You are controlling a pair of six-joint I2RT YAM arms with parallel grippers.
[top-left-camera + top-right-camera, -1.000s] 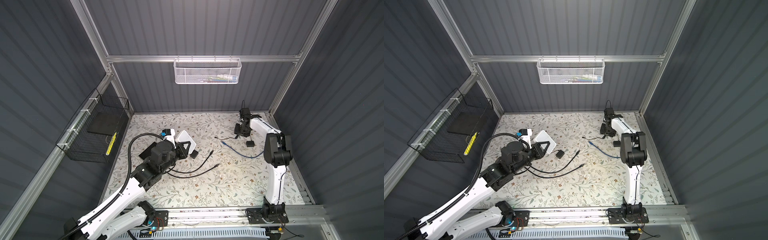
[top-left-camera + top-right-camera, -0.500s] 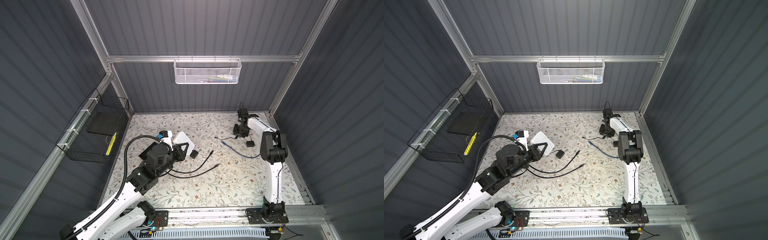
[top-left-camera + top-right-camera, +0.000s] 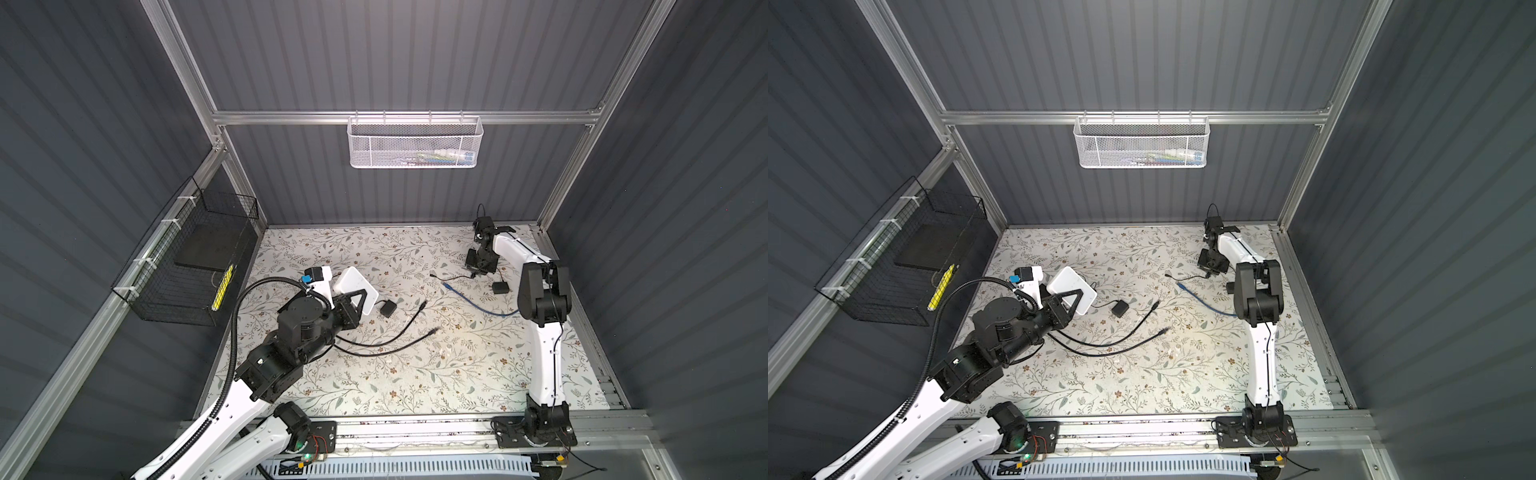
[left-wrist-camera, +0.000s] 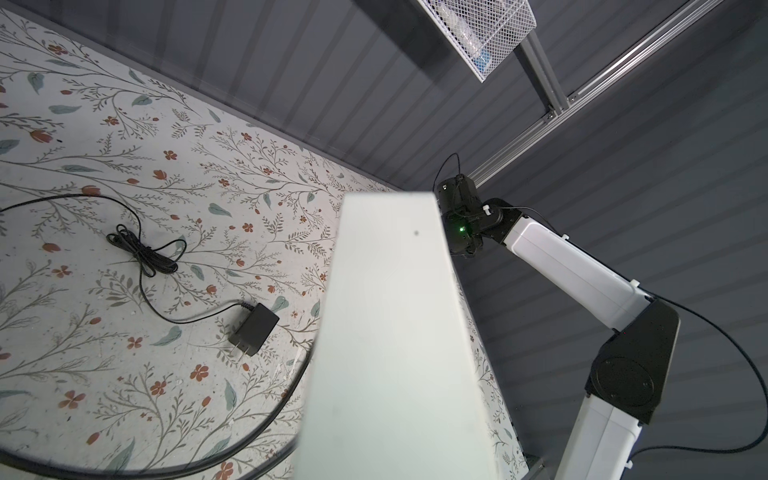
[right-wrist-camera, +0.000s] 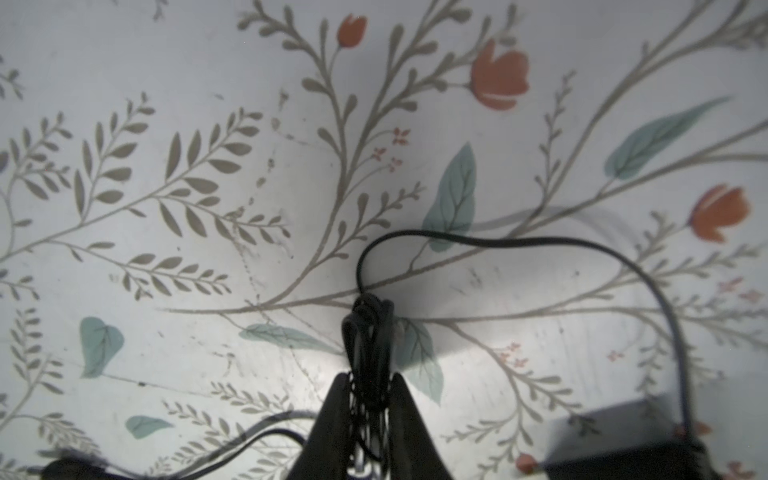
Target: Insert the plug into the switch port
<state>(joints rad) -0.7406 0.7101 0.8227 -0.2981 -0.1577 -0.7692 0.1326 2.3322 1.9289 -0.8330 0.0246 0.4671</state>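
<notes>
I should put the bundle down and reach for the small plug (image 3: 432, 276), because my right gripper is holding the thin black cable by its coiled bundle (image 5: 368, 340), away from the plug.
My left gripper (image 3: 356, 298) is shut on the white switch (image 3: 354, 286), held tilted above the mat at the left; the switch (image 4: 395, 332) fills the middle of the left wrist view and hides the jaws. Its port does not show. At the far right my right gripper (image 3: 481, 267) (image 5: 369, 380) is down at the mat, shut on a coiled bundle of thin black cable (image 5: 368, 328). That cable runs to a black power adapter (image 3: 500, 287) (image 5: 615, 440). Its small plug (image 3: 432, 274) lies on the mat left of the gripper.
A second black adapter (image 3: 387, 308) (image 4: 253, 328) lies just right of the switch. Two thick black cables (image 3: 386, 344) curve across the middle. A blue cable (image 3: 469, 300) lies near the right arm. A black wire basket (image 3: 195, 266) hangs left, a white mesh basket (image 3: 413, 141) on the back wall.
My right gripper has closed on the cable bundle. The left arm has drawn back a little to the left with the switch in it.
</notes>
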